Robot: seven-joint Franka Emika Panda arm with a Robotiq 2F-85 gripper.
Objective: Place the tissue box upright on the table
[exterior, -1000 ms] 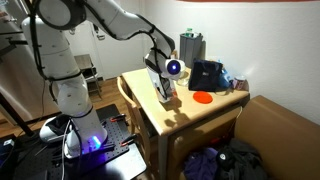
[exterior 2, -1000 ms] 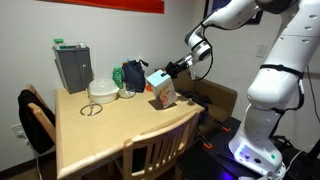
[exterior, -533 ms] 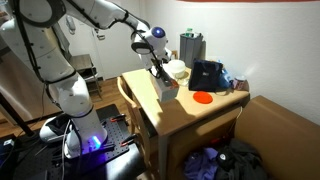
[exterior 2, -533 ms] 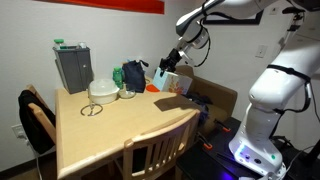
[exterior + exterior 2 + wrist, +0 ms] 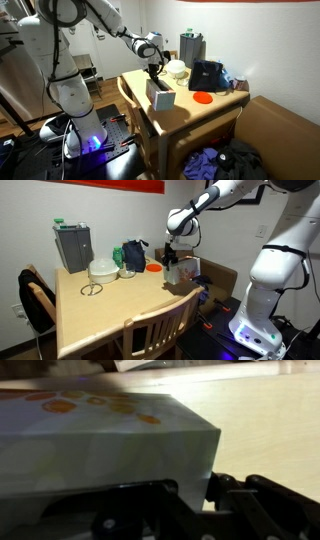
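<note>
My gripper is holding the tissue box [image 5: 161, 101] near the table's edge, so I should move it back over the open tabletop farther in before I lower [image 5: 153, 288] it upright.
The tissue box [image 5: 160, 97] is a small pale box with a tan face. It is held upright above the beige wooden table [image 5: 190, 115], near one edge, and shows in both exterior views [image 5: 175, 273]. My gripper [image 5: 153, 72] holds it from above [image 5: 170, 256]. In the wrist view the box [image 5: 100, 445] fills the left side, with orange print on top. My jaws [image 5: 150, 495] sit on either side of its thin wall, at the top opening. The gripper looks shut on the box.
On the table stand a tall grey container [image 5: 73, 247], a white bowl [image 5: 103, 270], a dark blue-black bag [image 5: 133, 254] and an orange disc [image 5: 202, 97]. A wooden chair [image 5: 150, 335] is at the near side. A brown sofa [image 5: 280, 130] stands beside the table.
The arm's wrist rose and turned to point down. The box went from tilted in the air to upright above the table near its edge, with the gripper now above it.
</note>
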